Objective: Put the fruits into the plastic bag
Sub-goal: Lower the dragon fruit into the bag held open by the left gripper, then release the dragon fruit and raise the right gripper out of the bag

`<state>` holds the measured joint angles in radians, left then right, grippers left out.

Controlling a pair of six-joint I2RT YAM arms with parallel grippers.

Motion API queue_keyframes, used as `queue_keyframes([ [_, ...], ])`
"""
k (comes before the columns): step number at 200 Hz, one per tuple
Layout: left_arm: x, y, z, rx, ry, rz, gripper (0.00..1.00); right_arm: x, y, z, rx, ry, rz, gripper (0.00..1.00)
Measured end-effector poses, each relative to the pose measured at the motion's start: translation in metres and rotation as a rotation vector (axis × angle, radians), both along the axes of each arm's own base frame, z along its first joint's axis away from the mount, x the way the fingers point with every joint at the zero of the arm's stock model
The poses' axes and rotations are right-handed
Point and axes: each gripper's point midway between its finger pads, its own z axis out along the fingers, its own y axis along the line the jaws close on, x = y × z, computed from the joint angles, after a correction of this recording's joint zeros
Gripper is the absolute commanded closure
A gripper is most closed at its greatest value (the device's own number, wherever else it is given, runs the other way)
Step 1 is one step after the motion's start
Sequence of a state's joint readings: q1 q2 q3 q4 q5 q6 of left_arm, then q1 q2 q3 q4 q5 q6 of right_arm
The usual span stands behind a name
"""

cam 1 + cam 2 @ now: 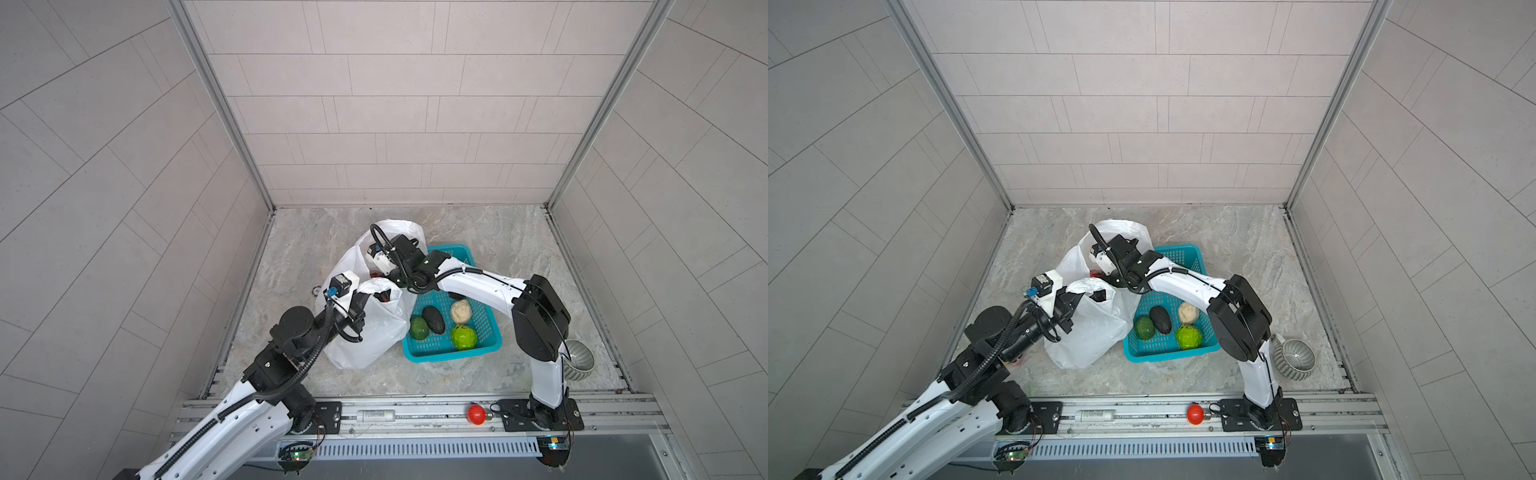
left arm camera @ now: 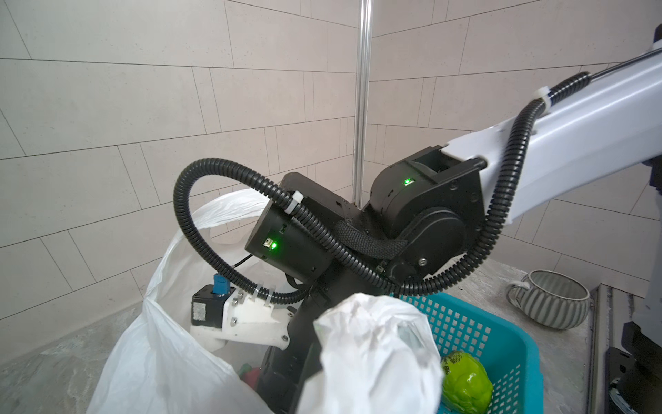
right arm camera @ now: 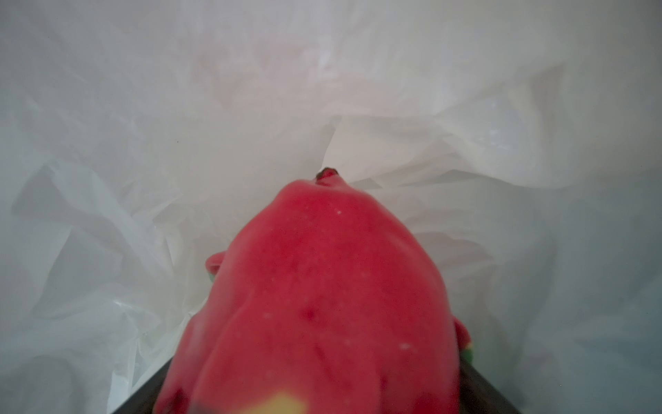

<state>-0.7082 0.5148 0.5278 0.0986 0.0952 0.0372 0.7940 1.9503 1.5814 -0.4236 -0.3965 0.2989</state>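
Observation:
I should keep my right gripper going and release the dragon fruit (image 3: 317, 289) there, deep inside the open plastic bag, then close it on the dark avocado (image 1: 432, 320).
The white plastic bag (image 1: 370, 332) stands left of the teal basket (image 1: 449, 354). My left gripper (image 1: 379, 296) is shut on the bag's near rim, bunching it up. My right gripper (image 3: 315, 405) reaches down into the bag's mouth, shut on the pink-red dragon fruit (image 3: 322, 286), which fills its view against white plastic; a red sliver of the fruit (image 1: 375, 273) shows in a top view. In the basket lie a dark avocado (image 1: 434, 319), a round green fruit (image 1: 419, 328), a cream knobbly ball (image 1: 461, 311) and a bright green bumpy ball (image 1: 463, 336).
A grey ribbed mug (image 1: 579, 359) stands right of the basket, behind my right arm's base. A glossy red ball (image 1: 476, 414) sits on the front metal rail (image 1: 374, 415). Tiled walls close in the left, right and back.

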Motion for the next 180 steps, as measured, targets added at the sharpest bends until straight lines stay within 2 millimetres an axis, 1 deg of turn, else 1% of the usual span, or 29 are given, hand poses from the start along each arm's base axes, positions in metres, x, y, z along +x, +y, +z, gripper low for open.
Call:
queue_keyframes([
  [16,0.001,0.003,0.0,0.004,-0.006,0.015,1.0,0.003,-0.006,0.004,0.002,-0.008,-0.015,0.1],
  [19,0.001,0.003,-0.001,0.006,-0.006,0.018,1.0,0.004,-0.007,0.005,0.002,-0.011,-0.018,0.08],
  [22,0.001,0.004,-0.001,0.007,-0.006,0.021,1.0,0.004,-0.008,0.006,0.003,-0.013,-0.022,0.02],
  [26,0.001,0.005,-0.002,0.01,-0.007,0.026,1.0,0.005,-0.01,0.007,0.003,-0.017,-0.026,0.01],
  [46,0.003,0.01,-0.005,0.03,-0.005,0.057,1.0,0.011,-0.019,0.015,0.019,-0.031,-0.051,0.01],
  [74,0.006,0.021,-0.009,0.059,-0.008,0.115,1.0,0.02,-0.021,0.035,0.07,-0.073,-0.064,0.01],
  [108,0.009,0.026,-0.016,0.095,0.004,0.146,1.0,0.019,-0.017,0.049,0.107,-0.091,-0.054,0.01],
  [134,0.008,0.026,-0.017,0.093,0.001,0.146,1.0,0.016,-0.022,0.062,0.118,-0.119,-0.062,0.01],
  [154,0.008,0.025,-0.016,0.092,-0.006,0.141,1.0,0.012,-0.036,0.082,0.122,-0.175,-0.084,0.01],
  [168,0.007,0.024,-0.015,0.091,-0.013,0.134,1.0,0.007,-0.051,0.102,0.133,-0.241,-0.103,0.01],
  [180,0.007,0.023,-0.014,0.092,-0.015,0.125,1.0,0.003,-0.067,0.123,0.144,-0.306,-0.132,0.01],
])
